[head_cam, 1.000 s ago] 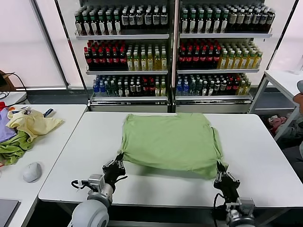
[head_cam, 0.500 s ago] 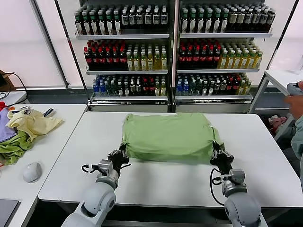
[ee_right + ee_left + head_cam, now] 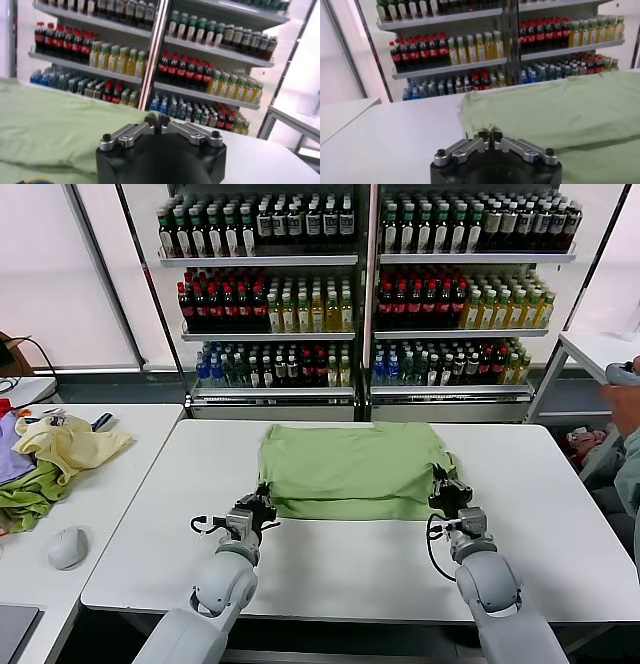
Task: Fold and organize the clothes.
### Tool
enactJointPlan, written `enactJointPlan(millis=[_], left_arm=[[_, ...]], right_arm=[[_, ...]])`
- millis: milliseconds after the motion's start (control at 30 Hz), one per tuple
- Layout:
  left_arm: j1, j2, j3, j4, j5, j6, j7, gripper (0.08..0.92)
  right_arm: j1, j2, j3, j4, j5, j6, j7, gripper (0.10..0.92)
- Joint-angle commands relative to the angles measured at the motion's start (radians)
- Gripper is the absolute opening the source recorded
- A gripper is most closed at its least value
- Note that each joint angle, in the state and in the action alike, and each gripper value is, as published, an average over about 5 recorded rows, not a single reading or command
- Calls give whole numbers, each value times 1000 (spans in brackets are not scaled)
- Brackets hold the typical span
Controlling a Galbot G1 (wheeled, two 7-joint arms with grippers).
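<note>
The light sage-green shirt is right up against the table's far edge, so my left gripper and my right gripper should pull it closer before they take its far corners.
The light sage-green shirt lies folded into a flat rectangle on the far half of the white table. My left gripper sits at its near left corner. My right gripper sits at its near right corner. In the left wrist view the left gripper has its jaws almost together, and the edge of the shirt is bunched at the tips. In the right wrist view the right gripper is likewise nearly closed, at the rim of the shirt. The collar is hidden.
A side table on the left holds a pale yellow garment, an olive cloth and a mouse. Open shelves of bottles stand behind the table. A person is at the right edge.
Both grippers have moved away from my body, carrying the shirt's near edge up and over it. The shirt now lies less deep than before.
</note>
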Motion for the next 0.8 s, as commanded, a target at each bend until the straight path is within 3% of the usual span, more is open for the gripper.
enactJointPlan(millis=[33,300,533,667,800], left_arm=[[18,7,-4,-13,48,-9,-10,249],[87,16,-6,-37,55,-25,-11,466],[38,0,-5,15,-5,51,-42,665],[19,-9,4,43,-20,79,-56,776],[10,-21,7,58,-32,81,-72,806]], right_arm=[[-42,1,20,27,-31,38,-14,367],[-250,28,161,200,50,74,27,592],[-230,18,192,96,84,-130,72,786],[-189,24,167,33,135,-184,80,815],[-164,33,140,-7,156,-182,78,744]])
